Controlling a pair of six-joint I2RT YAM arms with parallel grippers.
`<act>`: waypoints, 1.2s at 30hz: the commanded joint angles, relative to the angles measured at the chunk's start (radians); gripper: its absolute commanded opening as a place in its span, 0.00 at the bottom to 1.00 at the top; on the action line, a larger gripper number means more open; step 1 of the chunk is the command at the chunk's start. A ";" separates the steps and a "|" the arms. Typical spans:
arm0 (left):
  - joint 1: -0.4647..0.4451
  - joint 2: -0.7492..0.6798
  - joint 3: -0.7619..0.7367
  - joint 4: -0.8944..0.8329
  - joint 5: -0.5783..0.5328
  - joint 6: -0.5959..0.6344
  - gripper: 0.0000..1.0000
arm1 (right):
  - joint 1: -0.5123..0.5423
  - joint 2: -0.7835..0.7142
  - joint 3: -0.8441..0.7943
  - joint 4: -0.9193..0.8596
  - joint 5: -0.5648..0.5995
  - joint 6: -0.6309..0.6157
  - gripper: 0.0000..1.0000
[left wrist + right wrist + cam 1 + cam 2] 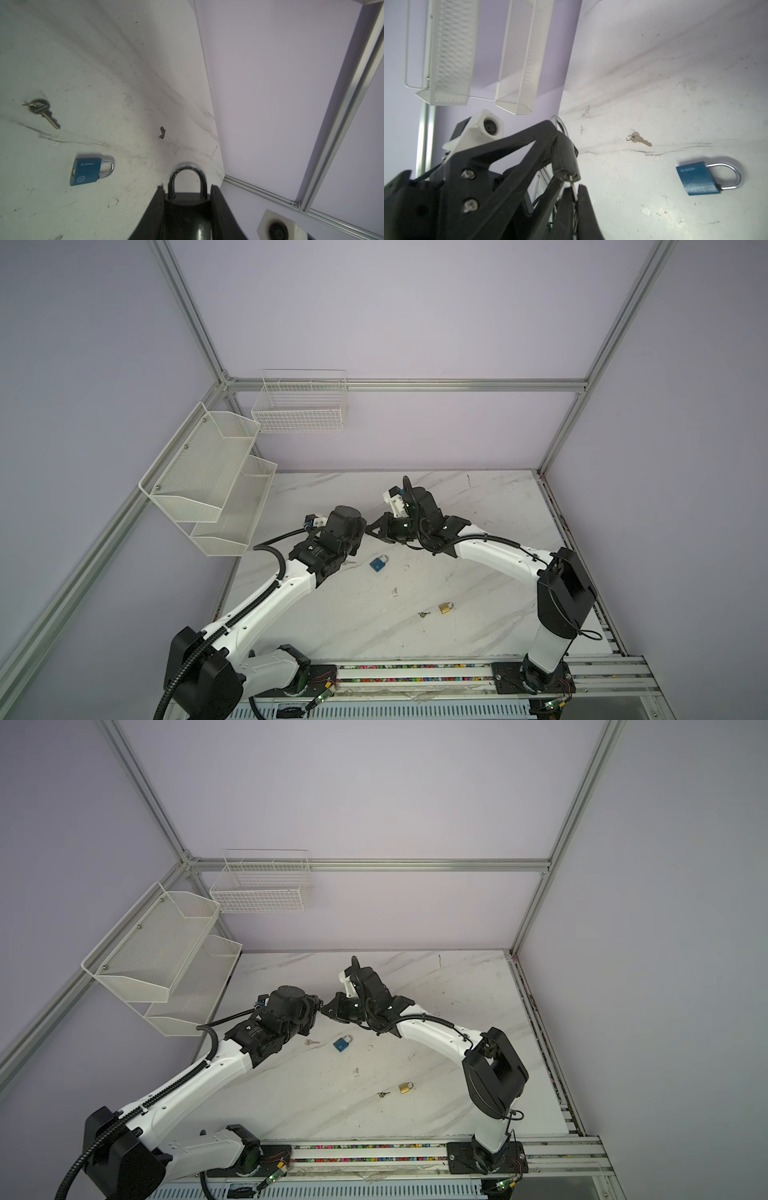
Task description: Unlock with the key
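Note:
My right gripper should carry on with the silver key in the black padlock's keyhole point(570, 178) and let go of the silver key there point(573, 192), as my left gripper is shut on the padlock's body.
A black padlock point(187, 209) with a silver shackle point(188, 169) sits between the fingers of my left gripper point(188, 189), which is shut on its body. In the right wrist view the same padlock point(564, 153) is tilted, keyhole end towards my right gripper point(574, 189). That gripper is shut on a thin silver key point(572, 185), whose blade meets the keyhole in the padlock's bottom face. In both top views the two grippers point(360, 531) point(374, 529) meet tip to tip above the table's middle.
On the marble table point(478, 572) lie a blue padlock point(379, 564) point(87, 171), a loose key point(44, 112) point(311, 1042), a brass padlock point(445, 607) and small keys point(423, 614). White mesh shelves point(208, 481) and a wire basket point(299, 406) hang on the walls.

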 commanded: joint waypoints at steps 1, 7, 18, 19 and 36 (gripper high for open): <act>-0.058 -0.031 -0.053 0.082 0.183 -0.009 0.00 | 0.007 -0.026 -0.013 0.254 -0.064 0.112 0.00; -0.048 -0.015 -0.047 0.143 0.185 -0.026 0.00 | 0.010 -0.040 -0.071 0.211 0.013 0.082 0.00; 0.004 0.026 0.046 0.057 0.189 0.069 0.00 | 0.011 -0.049 -0.052 -0.072 0.284 -0.204 0.00; 0.006 0.027 0.049 0.049 0.186 0.072 0.00 | 0.013 -0.052 -0.057 -0.080 0.300 -0.214 0.05; 0.024 -0.012 0.064 -0.073 0.171 0.408 0.00 | -0.019 -0.269 -0.156 -0.151 0.303 -0.271 0.69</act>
